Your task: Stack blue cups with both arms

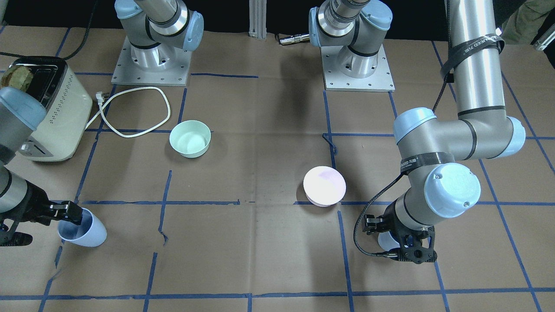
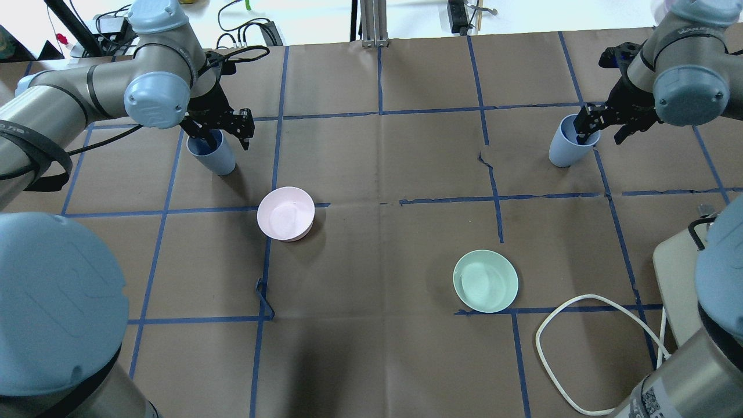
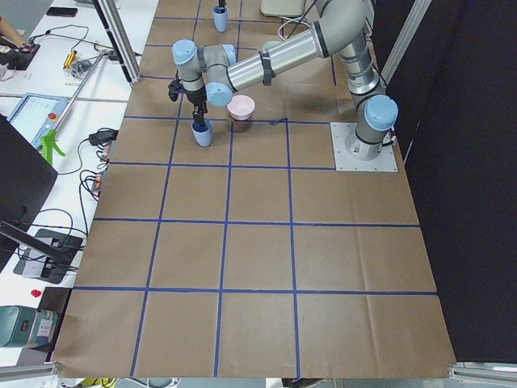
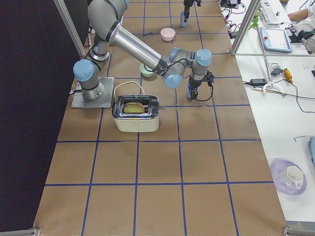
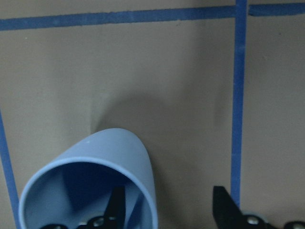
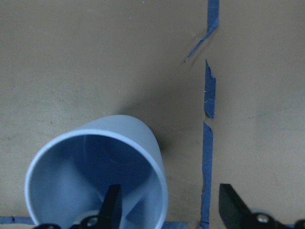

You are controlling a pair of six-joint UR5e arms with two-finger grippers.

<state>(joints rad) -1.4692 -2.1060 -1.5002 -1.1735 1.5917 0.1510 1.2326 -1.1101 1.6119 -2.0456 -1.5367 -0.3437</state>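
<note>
The blue cup gets narrower below its wide opening [image 5: 88,193], so the other blue cup should go only part of the way in when I stack them.
Two pale blue cups stand upright on the brown paper table, far apart. The left cup [image 2: 213,154] is at the far left. My left gripper [image 2: 225,136] is open over it, one finger inside the cup and one outside its wall, as the left wrist view shows with the cup [image 5: 95,171] and gripper [image 5: 167,200]. The right cup [image 2: 567,144] is at the far right. My right gripper [image 2: 601,132] is open and straddles its rim the same way, seen in the right wrist view with the cup [image 6: 100,162] and gripper [image 6: 169,198].
A pale pink bowl [image 2: 285,213] sits near the left cup and a mint-green bowl [image 2: 485,280] lies right of centre. A cream toaster [image 1: 52,117] with bread in it and its white cord [image 2: 580,348] are on my right side. Blue tape lines grid the table.
</note>
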